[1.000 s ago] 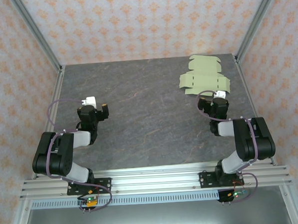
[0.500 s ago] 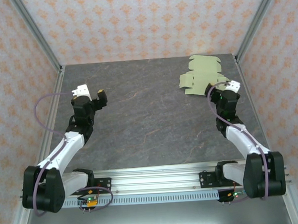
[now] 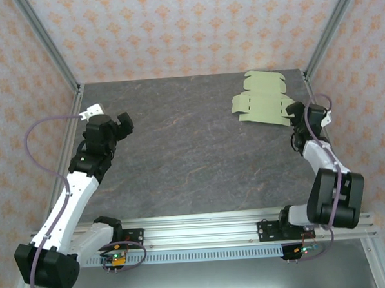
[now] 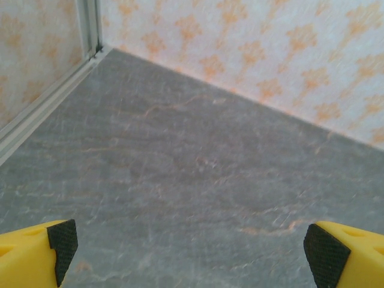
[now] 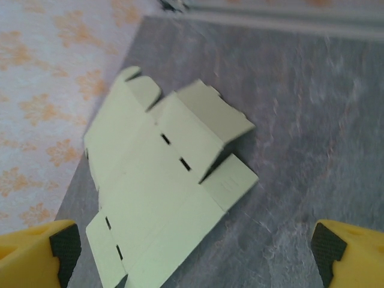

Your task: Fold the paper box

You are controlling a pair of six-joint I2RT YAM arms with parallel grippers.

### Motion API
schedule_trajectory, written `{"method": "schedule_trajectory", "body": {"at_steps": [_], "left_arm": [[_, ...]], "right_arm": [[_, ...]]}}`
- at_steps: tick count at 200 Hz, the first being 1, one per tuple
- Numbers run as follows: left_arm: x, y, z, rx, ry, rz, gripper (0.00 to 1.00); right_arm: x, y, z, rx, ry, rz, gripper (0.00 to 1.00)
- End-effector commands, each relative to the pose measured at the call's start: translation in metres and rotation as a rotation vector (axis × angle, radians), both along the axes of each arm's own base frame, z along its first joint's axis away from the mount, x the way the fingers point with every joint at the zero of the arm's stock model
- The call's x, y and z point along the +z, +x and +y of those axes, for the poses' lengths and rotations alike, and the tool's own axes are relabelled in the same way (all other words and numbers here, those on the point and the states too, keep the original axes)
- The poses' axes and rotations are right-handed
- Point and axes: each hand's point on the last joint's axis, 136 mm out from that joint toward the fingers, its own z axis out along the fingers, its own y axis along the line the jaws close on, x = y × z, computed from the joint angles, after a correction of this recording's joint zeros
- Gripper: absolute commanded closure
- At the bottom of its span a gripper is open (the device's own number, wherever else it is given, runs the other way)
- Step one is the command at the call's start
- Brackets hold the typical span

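Observation:
Next, I pinch the box's side flap (image 3: 284, 109) with my right gripper and drag the box to the middle, because the paper box (image 3: 264, 79) is by the back wall, far from my left gripper.
The paper box (image 3: 262, 98) is a pale yellowish-green die-cut sheet lying unfolded at the back right of the dark table (image 3: 193, 157). In the right wrist view the sheet (image 5: 162, 180) has flaps, slots and one panel raised a little. My right gripper (image 3: 310, 114) hovers just right of the sheet's near right corner. It is open (image 5: 195, 252), and the sheet's near edge lies in front of and between its fingertips without touching them. My left gripper (image 3: 107, 116) is far off at the left side of the table, open (image 4: 193, 252) over bare surface.
Patterned walls enclose the table on three sides, with aluminium posts at the back corners (image 3: 79, 85). The right table edge and frame (image 3: 321, 131) run close beside my right gripper. A metal rail (image 3: 197, 234) carries both arm bases at the near edge.
Both arms have unfolded and reached out. The left gripper went up and to the left. The right gripper swung right, to beside the sheet's near right corner. The sheet has not moved.

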Motion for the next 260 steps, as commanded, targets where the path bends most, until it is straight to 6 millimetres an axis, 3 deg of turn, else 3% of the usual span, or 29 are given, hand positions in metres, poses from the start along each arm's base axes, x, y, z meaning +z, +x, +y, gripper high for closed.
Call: {"method": "schedule_trajectory", "body": {"at_steps": [1, 26, 54, 93, 150, 177, 205, 260], "left_arm": [[-0.005, -0.004, 0.000, -0.031, 0.039, 0.108, 0.00], [-0.019, 0.003, -0.016, -0.111, 0.009, 0.141, 0.00], [-0.035, 0.009, -0.042, -0.233, -0.040, 0.155, 0.00], [-0.041, 0.008, -0.041, -0.220, -0.046, 0.157, 0.00], [-0.041, 0.006, -0.027, -0.155, 0.002, 0.170, 0.00], [-0.040, 0.009, -0.030, -0.171, -0.005, 0.173, 0.00], [-0.042, 0.006, -0.026, -0.151, 0.003, 0.179, 0.00], [-0.041, 0.006, -0.024, -0.149, 0.024, 0.180, 0.00]], "right_arm": [[0.014, 0.024, 0.000, 0.026, 0.217, -0.128, 0.01], [0.000, 0.046, -0.018, 0.029, 0.323, -0.154, 0.01], [-0.017, 0.072, -0.022, 0.032, 0.446, -0.201, 0.01], [-0.043, 0.091, -0.024, 0.010, 0.548, -0.197, 0.03], [-0.047, 0.114, -0.034, 0.021, 0.520, -0.173, 0.08], [-0.055, 0.113, -0.028, -0.006, 0.580, -0.174, 0.12], [-0.061, 0.098, -0.023, -0.048, 0.581, -0.122, 0.12], [-0.073, 0.089, -0.016, -0.064, 0.582, -0.076, 0.10]]}}
